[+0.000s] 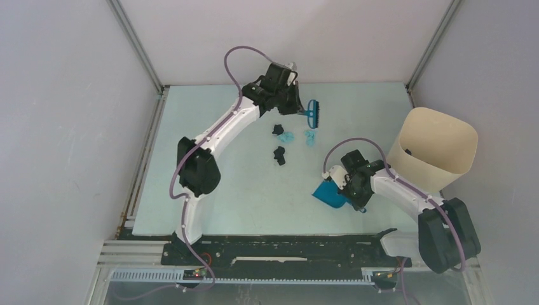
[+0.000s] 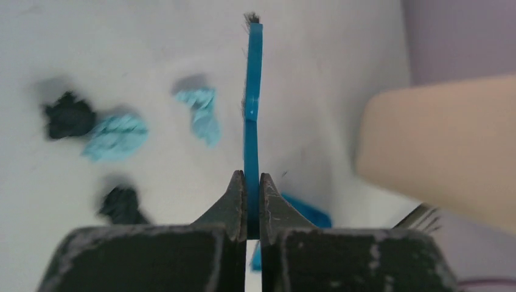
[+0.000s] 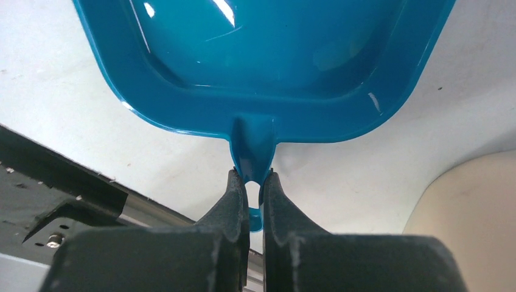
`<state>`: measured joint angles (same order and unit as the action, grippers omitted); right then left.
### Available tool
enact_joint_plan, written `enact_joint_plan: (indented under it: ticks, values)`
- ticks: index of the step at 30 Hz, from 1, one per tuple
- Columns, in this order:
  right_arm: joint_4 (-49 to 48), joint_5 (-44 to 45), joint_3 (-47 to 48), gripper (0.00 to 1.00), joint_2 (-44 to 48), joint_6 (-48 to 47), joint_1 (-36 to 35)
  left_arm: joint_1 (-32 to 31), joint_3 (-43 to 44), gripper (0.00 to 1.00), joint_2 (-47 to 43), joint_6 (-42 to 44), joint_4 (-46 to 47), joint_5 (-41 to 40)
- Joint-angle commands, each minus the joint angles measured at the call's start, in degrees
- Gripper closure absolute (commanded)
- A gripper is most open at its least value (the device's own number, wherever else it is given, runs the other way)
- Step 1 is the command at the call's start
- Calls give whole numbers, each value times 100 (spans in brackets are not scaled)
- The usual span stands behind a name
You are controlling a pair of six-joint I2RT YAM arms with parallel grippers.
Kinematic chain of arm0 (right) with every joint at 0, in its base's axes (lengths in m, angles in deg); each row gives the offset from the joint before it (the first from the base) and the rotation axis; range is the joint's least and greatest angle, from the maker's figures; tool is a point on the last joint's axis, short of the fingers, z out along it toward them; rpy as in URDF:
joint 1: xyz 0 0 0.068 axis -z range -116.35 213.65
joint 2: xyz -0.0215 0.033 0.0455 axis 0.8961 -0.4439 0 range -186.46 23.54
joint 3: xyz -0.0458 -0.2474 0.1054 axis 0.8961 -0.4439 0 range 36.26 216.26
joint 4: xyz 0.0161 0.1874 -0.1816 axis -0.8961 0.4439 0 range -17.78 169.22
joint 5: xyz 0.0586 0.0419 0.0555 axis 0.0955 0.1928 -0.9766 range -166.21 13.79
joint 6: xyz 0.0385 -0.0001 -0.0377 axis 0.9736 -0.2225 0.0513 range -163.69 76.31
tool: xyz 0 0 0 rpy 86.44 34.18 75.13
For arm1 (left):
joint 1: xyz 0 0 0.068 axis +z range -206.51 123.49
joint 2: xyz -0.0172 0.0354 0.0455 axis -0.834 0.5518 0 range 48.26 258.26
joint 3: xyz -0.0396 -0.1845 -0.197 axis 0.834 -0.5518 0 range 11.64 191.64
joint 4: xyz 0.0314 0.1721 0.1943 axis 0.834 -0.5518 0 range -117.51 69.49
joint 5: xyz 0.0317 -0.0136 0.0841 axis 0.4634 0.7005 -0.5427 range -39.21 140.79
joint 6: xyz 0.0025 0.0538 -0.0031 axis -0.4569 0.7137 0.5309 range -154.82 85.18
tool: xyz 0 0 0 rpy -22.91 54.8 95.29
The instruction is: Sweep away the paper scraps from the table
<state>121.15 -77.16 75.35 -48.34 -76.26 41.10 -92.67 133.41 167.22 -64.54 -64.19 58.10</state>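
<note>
I can see the light blue scrap (image 1: pixel 310 138) beside the brush lying apart from the nearer black scrap, so my left gripper should first pull it toward that black scrap (image 1: pixel 279 155).
Four paper scraps lie mid-table: a black one (image 1: pixel 278 129), two light blue ones (image 1: pixel 287 136) (image 1: pixel 311 137) and another black one (image 1: pixel 279 155). They also show in the left wrist view: black (image 2: pixel 68 114), light blue (image 2: pixel 115 137), light blue (image 2: pixel 202 112), black (image 2: pixel 122 204). My left gripper (image 1: pixel 299 108) (image 2: pixel 252 179) is shut on the blue hand brush (image 1: pixel 313 113) (image 2: pixel 252 109), held just beyond the scraps. My right gripper (image 1: pixel 348 190) (image 3: pixel 251 176) is shut on the handle of the blue dustpan (image 1: pixel 329 194) (image 3: pixel 261 48), which sits on the pale green table (image 1: pixel 254 190) nearer than the scraps.
A tall beige bin (image 1: pixel 432 149) stands at the right edge of the table, beside the right arm; it also shows in the left wrist view (image 2: pixel 438 146) and the right wrist view (image 3: pixel 474 219). Grey walls enclose the table at the back and sides.
</note>
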Motion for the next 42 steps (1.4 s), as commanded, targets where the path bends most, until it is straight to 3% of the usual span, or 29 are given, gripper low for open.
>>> enact_joint_plan:
  ticks: [1, 5, 9, 12, 16, 24, 30, 33, 36, 40, 42]
  values:
    - [-376, 389, -81, 100, -286, 221, -85, 320, -404, 100, 522, -2194, 2241, 1061]
    - [-472, 516, -96, 100, -481, 255, -149, 486, -586, 100, 962, -3093, 3123, 982]
    - [-511, 577, -112, 100, -564, 283, -355, 611, -376, 100, 1545, -3437, 3244, 1177]
    - [-520, 607, -113, 100, -626, 299, -450, 634, -751, 100, 1521, -3449, 3369, 1245]
    - [-523, 585, -121, 100, -613, 290, -461, 676, -2132, 100, 740, -3332, 3800, 1271]
    - [-533, 588, -132, 100, -656, 288, -576, 887, -5302, 100, -1786, -2409, 3895, 613]
    - [-550, 609, -130, 100, -671, 300, -633, 947, -6434, 100, -3302, -1664, 3176, 84]
    - [-546, 620, -130, 100, -676, 302, -645, 944, -6380, 100, -3808, -1303, 2982, -118]
    - [-554, 635, -134, 100, -711, 302, -663, 944, -5665, 100, -3863, -635, 2546, -555]
    - [-552, 651, -131, 100, -716, 307, -680, 991, -3829, 100, -2874, 522, 1114, -1452]
    - [-558, 640, -136, 100, -718, 308, -681, 1186, -3078, 100, -2146, 387, 501, -1145]
